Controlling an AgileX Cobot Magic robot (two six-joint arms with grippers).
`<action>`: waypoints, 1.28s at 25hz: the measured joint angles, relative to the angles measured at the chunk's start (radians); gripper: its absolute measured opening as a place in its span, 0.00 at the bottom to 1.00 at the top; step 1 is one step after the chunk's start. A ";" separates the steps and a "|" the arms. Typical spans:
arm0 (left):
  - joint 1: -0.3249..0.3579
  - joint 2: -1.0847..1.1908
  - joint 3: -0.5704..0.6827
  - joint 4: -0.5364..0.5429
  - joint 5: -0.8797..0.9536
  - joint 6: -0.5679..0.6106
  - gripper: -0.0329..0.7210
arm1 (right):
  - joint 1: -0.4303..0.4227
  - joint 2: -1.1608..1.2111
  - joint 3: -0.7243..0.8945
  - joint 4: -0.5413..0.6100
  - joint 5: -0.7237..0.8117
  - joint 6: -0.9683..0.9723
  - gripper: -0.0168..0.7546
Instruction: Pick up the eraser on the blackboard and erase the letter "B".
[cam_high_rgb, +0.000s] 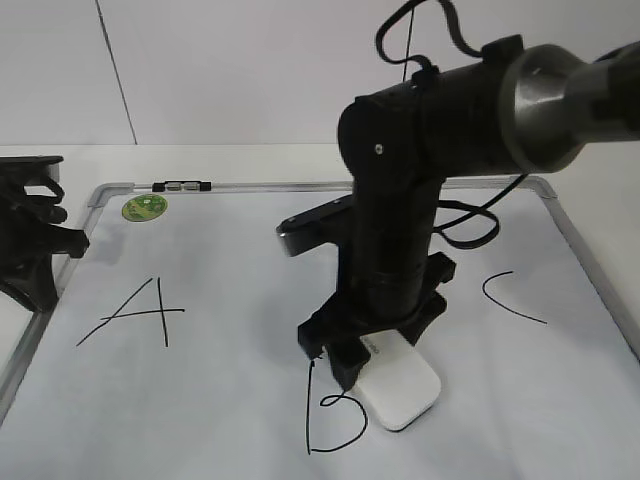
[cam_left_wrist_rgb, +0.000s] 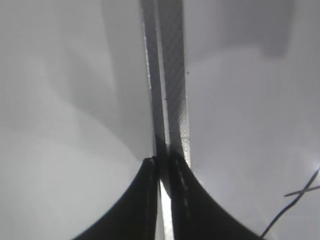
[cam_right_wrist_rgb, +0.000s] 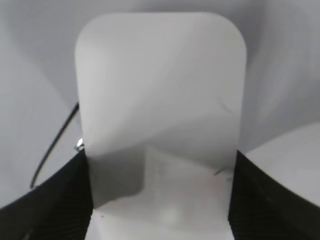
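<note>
The lower loop of the "B" (cam_high_rgb: 345, 424) is next to the eraser, so next my right gripper wipes the eraser back over the loop and stem (cam_high_rgb: 309, 415) before raising it.
The white eraser (cam_high_rgb: 405, 390) lies flat on the whiteboard (cam_high_rgb: 230, 300), right beside the letter "B" (cam_high_rgb: 330, 420). My right gripper (cam_high_rgb: 362, 358) is shut on the eraser, with one finger on each long side. In the right wrist view the eraser (cam_right_wrist_rgb: 160, 90) fills the space between the fingers (cam_right_wrist_rgb: 160, 155), and a black stroke of the "B" (cam_right_wrist_rgb: 50, 150) shows at its left. The top of the "B" is hidden behind the gripper and eraser. My left gripper (cam_high_rgb: 35, 245) is shut and empty at the board's left edge, over the grey frame (cam_left_wrist_rgb: 167, 75).
A black "A" (cam_high_rgb: 135, 312) is at the left of the board and a "C" (cam_high_rgb: 510, 298) at the right. A round green sticker (cam_high_rgb: 144, 207) and a small black-and-silver piece (cam_high_rgb: 182, 186) sit at the top left. The right arm reaches over the board's middle.
</note>
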 joint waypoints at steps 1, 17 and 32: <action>0.000 0.000 0.000 0.000 0.000 0.000 0.08 | 0.019 0.000 0.000 0.007 -0.001 0.000 0.75; 0.000 0.000 0.000 0.000 0.000 0.000 0.08 | 0.215 0.006 0.000 0.085 -0.007 0.003 0.75; 0.000 0.000 0.000 0.000 0.000 0.000 0.08 | -0.079 0.008 -0.002 0.025 -0.007 0.068 0.75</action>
